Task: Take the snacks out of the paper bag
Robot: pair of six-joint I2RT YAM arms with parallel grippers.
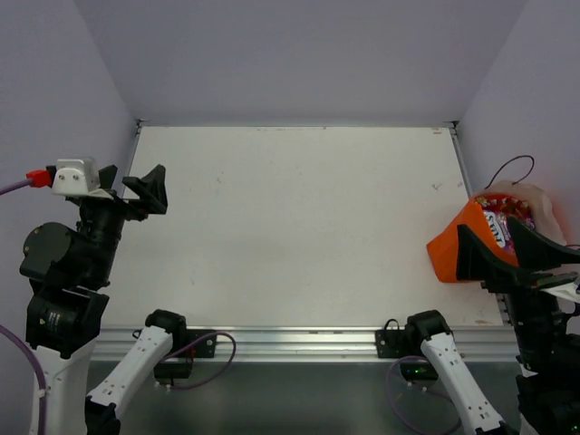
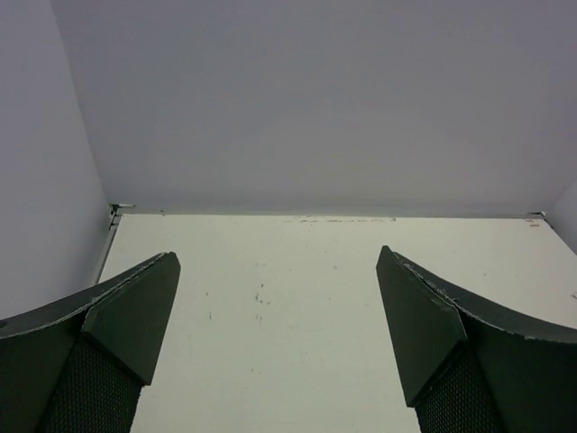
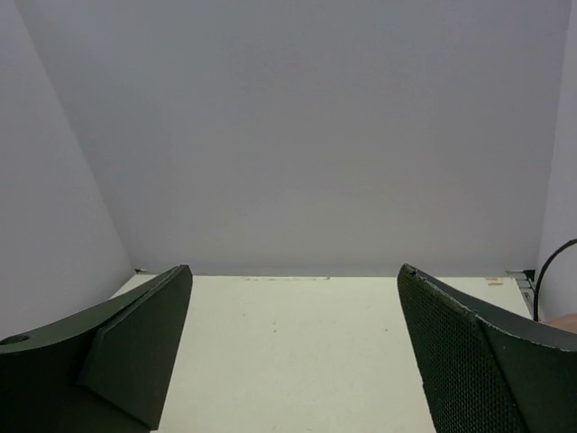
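The orange paper bag's table-side rim (image 1: pixel 478 207) is clear of the wall, so my open right gripper should keep swinging down to that rim (image 1: pixel 475 201) until its fingers are on both sides of it.
The orange paper bag (image 1: pixel 446 250) lies at the table's right edge, its mouth turned toward the right wall and one thin dark cord handle (image 1: pixel 513 167) looping up behind it. Glossy red, white and purple snacks (image 1: pixel 501 216) show in the mouth. My right gripper (image 1: pixel 489 225) hovers over the bag, open and empty. Its wrist view shows the right gripper (image 3: pixel 294 269) facing the back wall, with only a cord (image 3: pixel 544 278) and a bit of the bag's rim at the right. My left gripper (image 1: pixel 136 174) is raised at the table's left edge. In its own view the left gripper (image 2: pixel 278 254) is open, with nothing between its fingers.
A white table (image 1: pixel 299 217) is enclosed by pale walls at the back and on both sides. An aluminium rail (image 1: pixel 290 340) runs along the near edge, where both arm bases and loose cables (image 1: pixel 213 353) sit.
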